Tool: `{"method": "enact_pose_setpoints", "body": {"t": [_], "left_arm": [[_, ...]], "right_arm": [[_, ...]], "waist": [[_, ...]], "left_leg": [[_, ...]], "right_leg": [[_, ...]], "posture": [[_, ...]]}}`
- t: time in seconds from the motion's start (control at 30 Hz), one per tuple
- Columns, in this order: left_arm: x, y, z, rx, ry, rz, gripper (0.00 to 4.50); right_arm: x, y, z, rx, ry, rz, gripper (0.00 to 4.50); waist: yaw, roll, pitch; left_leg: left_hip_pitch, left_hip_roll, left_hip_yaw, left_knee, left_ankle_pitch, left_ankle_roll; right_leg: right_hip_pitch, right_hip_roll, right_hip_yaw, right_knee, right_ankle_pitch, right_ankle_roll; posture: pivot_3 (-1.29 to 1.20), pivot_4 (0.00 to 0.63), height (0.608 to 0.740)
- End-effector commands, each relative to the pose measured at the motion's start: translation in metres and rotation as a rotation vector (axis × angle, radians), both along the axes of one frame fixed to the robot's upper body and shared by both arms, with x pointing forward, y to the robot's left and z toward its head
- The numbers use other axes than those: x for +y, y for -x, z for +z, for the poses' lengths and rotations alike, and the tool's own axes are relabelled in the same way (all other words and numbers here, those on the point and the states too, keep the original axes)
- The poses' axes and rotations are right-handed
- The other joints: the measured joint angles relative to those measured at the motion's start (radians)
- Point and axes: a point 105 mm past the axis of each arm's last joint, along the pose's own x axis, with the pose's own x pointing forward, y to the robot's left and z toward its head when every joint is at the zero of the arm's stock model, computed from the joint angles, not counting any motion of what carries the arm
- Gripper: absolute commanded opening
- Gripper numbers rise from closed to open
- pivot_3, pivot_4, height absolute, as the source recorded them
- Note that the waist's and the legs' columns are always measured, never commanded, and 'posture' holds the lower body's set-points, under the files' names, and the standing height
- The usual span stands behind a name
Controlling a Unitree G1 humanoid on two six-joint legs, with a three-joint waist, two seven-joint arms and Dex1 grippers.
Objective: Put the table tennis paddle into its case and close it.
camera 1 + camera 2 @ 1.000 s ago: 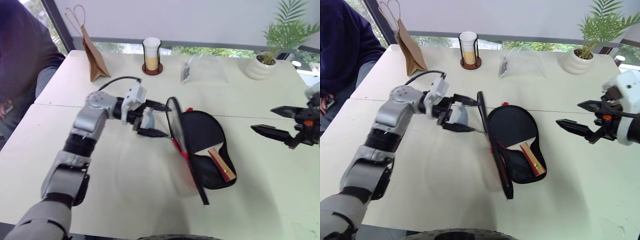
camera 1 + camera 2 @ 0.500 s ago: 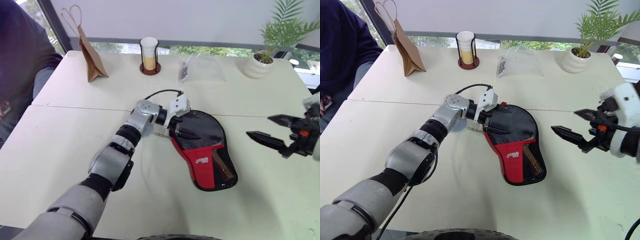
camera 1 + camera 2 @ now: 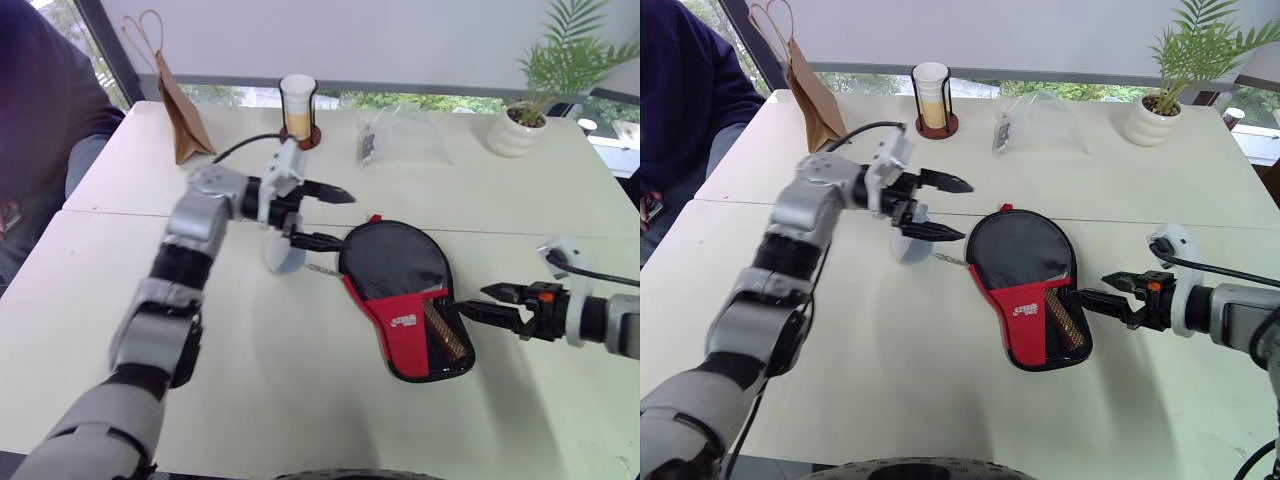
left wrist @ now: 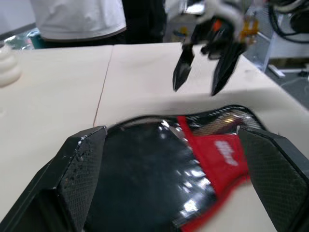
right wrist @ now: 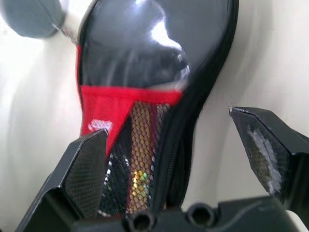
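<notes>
A cord connects the grey fluffy ball to the case's edge. The zip will close around the case's edge when I pull the ball.
The black case lies flat on the table with its flap down and its red panel and mesh pocket facing up. The table tennis paddle is inside, and a tan strip of its handle shows through the mesh. My left gripper hovers open just left of the case's round end, holding nothing. My right gripper is open and low over the table, pointing at the case's narrow end from the right, one fingertip right at its edge. A grey fluffy ball lies by the case's left edge.
At the back of the table stand a brown paper bag, a cup in a black holder, a clear plastic bag and a potted plant. A person in dark clothes sits at the left. A seam crosses the table.
The case's flap, upright a second ago, now lies flat over the paddle. My left gripper reached onto the case, then drew back left. My right gripper sank and closed in on the narrow end.
</notes>
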Motion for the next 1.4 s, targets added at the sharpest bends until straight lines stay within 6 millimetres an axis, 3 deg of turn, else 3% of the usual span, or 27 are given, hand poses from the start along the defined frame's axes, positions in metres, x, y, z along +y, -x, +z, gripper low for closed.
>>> {"method": "enact_pose_setpoints", "body": {"t": [0.03, 0.3, 0.67, 0.87, 0.97, 1.13, 1.4], "left_arm": [[0.004, 0.013, 0.019, -0.036, 0.040, 0.013, 4.50], [0.021, 0.023, 0.016, -0.019, 0.056, 0.140, 4.50], [0.023, 0.026, 0.017, -0.017, 0.079, 0.192, 4.50], [0.025, 0.027, 0.014, -0.018, 0.074, 0.199, 4.50], [0.025, 0.029, 0.013, -0.026, 0.066, 0.197, 4.50], [0.026, 0.028, 0.013, -0.034, 0.070, 0.208, 4.50], [0.027, 0.027, 0.014, -0.039, 0.088, 0.230, 4.50]], "right_arm": [[-0.002, -0.006, -0.004, -0.013, -0.022, 0.011, 4.44], [-0.002, -0.013, -0.036, 0.084, -0.071, 0.039, 4.44], [0.023, -0.009, -0.046, 0.113, -0.107, 0.120, 4.44], [0.026, -0.006, -0.051, 0.143, -0.112, 0.128, 4.44], [0.026, -0.002, -0.055, 0.163, -0.114, 0.132, 3.53], [0.025, 0.003, -0.061, 0.202, -0.134, 0.124, 0.96], [0.035, 0.019, -0.070, 0.289, -0.233, 0.072, 0.85]], "waist": [[0.007, 0.000, 0.000], [0.003, -0.001, 0.000], [-0.001, -0.003, -0.002], [0.002, -0.003, -0.002], [0.002, -0.003, -0.002], [0.003, -0.003, -0.002], [0.004, -0.004, -0.002]], "left_leg": [[0.000, 0.000, 0.000, 0.000, 0.000, 0.000], [0.001, 0.000, -0.001, 0.001, 0.000, 0.000], [0.003, 0.001, -0.001, 0.000, 0.000, 0.000], [0.003, 0.001, -0.001, 0.000, 0.000, 0.000], [0.003, 0.001, -0.001, 0.000, 0.000, 0.000], [0.003, 0.001, -0.001, 0.000, 0.000, 0.000], [0.003, 0.001, -0.001, 0.000, 0.000, 0.000]], "right_leg": [[0.000, 0.000, 0.000, 0.000, 0.000, 0.000], [0.003, 0.000, -0.001, -0.001, 0.000, 0.000], [0.004, 0.001, 0.000, -0.002, 0.000, 0.000], [0.004, 0.000, 0.000, -0.002, 0.000, 0.000], [0.004, 0.000, 0.000, -0.002, 0.000, 0.000], [0.005, 0.000, 0.000, -0.002, 0.000, 0.000], [0.005, 0.000, -0.001, -0.002, 0.000, 0.000]], "posture": [[0.00, 0.150, 0.740], [0.00, 0.150, 0.740], [0.00, 0.150, 0.740], [0.00, 0.150, 0.740], [0.00, 0.150, 0.740], [0.00, 0.150, 0.740], [0.00, 0.150, 0.740]]}}
